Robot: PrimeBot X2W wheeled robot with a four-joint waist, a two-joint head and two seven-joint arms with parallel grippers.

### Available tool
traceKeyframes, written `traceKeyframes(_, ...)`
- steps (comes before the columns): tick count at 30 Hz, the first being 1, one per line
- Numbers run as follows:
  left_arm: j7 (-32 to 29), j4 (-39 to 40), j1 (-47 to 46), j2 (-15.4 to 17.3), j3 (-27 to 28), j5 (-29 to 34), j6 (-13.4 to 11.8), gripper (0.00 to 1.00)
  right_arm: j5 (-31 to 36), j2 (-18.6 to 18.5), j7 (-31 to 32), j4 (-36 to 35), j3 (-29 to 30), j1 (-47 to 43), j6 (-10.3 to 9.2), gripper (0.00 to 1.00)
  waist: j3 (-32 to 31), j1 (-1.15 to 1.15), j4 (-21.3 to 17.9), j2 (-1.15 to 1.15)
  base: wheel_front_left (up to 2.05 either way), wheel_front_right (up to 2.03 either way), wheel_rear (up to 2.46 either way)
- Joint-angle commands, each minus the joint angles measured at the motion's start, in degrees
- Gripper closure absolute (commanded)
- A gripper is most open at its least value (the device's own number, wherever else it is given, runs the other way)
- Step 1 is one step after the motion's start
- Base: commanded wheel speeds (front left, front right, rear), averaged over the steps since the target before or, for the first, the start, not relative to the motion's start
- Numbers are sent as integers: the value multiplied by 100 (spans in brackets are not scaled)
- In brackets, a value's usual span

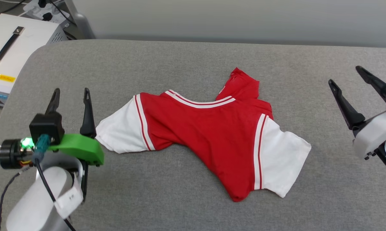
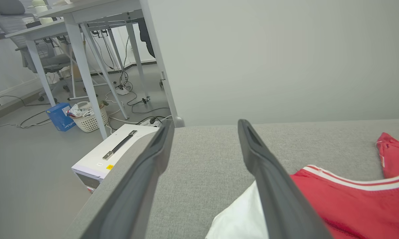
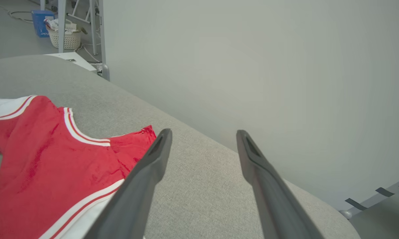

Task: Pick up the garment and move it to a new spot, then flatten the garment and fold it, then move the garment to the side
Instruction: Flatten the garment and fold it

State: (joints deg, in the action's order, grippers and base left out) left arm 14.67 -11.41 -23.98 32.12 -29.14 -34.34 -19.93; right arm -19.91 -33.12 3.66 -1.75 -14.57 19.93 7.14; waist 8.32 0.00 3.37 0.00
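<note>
I expect the garment's hidden body (image 1: 222, 134) to unfold when I lift and pull the white sleeves, since a red hem corner (image 1: 239, 79) sticks out behind the striped collar.
The garment (image 1: 209, 134), a red T-shirt with white sleeves and striped trim, lies crumpled and partly bunched in the middle of the grey padded table (image 1: 193, 57). My left gripper (image 1: 71, 93) hovers open just left of the shirt's white left sleeve, with nothing between its fingers. In the left wrist view the left gripper (image 2: 204, 127) points over bare table towards the pale wall, with the garment (image 2: 352, 205) off to the lower right. My right gripper (image 1: 343, 75) stands open at the table's right side, apart from the shirt. The right wrist view has the right gripper (image 3: 202, 134) beside the garment (image 3: 53, 159).
A white equipment case (image 1: 10, 48) with a black handle stands on the floor off the table's far left corner. A pale wall (image 1: 244, 19) runs behind the table. Desks, cables and a basket (image 2: 88, 118) sit on the floor beyond.
</note>
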Motion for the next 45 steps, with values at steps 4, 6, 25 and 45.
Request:
traceKeyframes(4, 31, 903, 930, -428, 526, 709, -329, 0, -1122, -806, 1631, 70, -930, 506, 35, 0, 123, 0, 157, 0, 0, 0, 0)
traceKeyframes(6, 32, 1093, 1219, -619, 681, 964, -327, 0, -1553, -1043, 2305, 76, -1276, 679, 35, 0, 188, 0, 209, 0, 0, 0, 0)
traceKeyframes(25, 32, 1077, 1407, -1927, 1572, 2154, 705, 0, -2398, -893, 3559, 1673, -3360, 1421, 35, 0, 962, 0, 615, 0, 0, 0, 0)
traceKeyframes(45, 32, 479, 880, -1715, 2310, 2625, 1772, 0, -2714, -1269, 1105, 1806, -3038, 1306, 35, 100, 357, 0, 91, 0, 0, 0, 0)
